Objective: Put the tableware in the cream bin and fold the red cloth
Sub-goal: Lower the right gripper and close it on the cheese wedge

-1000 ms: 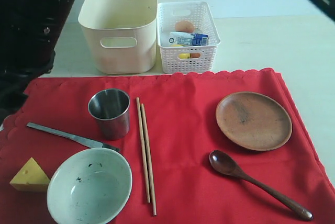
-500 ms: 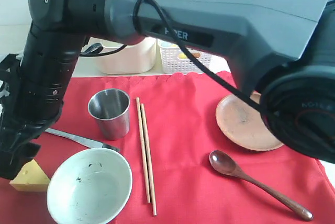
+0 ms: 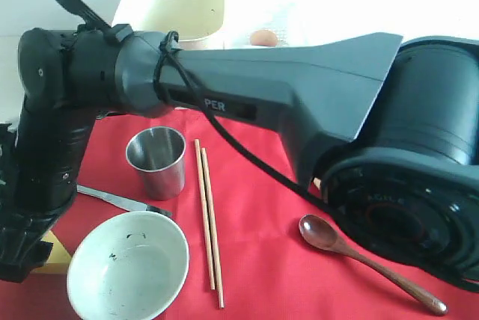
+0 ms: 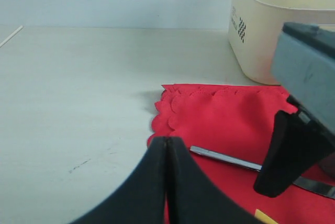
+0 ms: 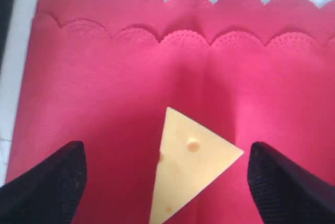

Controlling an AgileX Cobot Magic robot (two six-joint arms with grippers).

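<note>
I should expect more food in the white lattice basket (image 3: pixel 275 22) when I take the yellow cheese wedge there, because an egg (image 3: pixel 263 38) is peeking out above my arm.
My right gripper (image 5: pixel 166 182) is open and straddles the yellow cheese wedge (image 5: pixel 193 164) on the red cloth (image 5: pixel 104 67). In the exterior view its arm reaches across to the cloth's left corner, near the pale speckled bowl (image 3: pixel 127 264). Steel cup (image 3: pixel 156 157), chopstick pair (image 3: pixel 208 215), knife (image 3: pixel 120 200) and wooden spoon (image 3: pixel 359 256) lie on the red cloth (image 3: pixel 254 208). The brown plate is hidden behind the arm. The cream bin (image 3: pixel 179 2) stands at the back. My left gripper (image 4: pixel 166 143) is shut and empty, over the cloth's edge near the knife (image 4: pixel 225 157).
An egg (image 3: pixel 263 37) shows where the white lattice basket stands beside the bin, mostly hidden by the arm. A sliver of cheese (image 3: pixel 56 251) peeks out beside the right wrist. Bare pale table (image 4: pixel 78 77) lies left of the cloth.
The right arm has swung in across the scene and dropped to the cheese at the cloth's left corner, now covering the plate and basket. The tableware has not moved.
</note>
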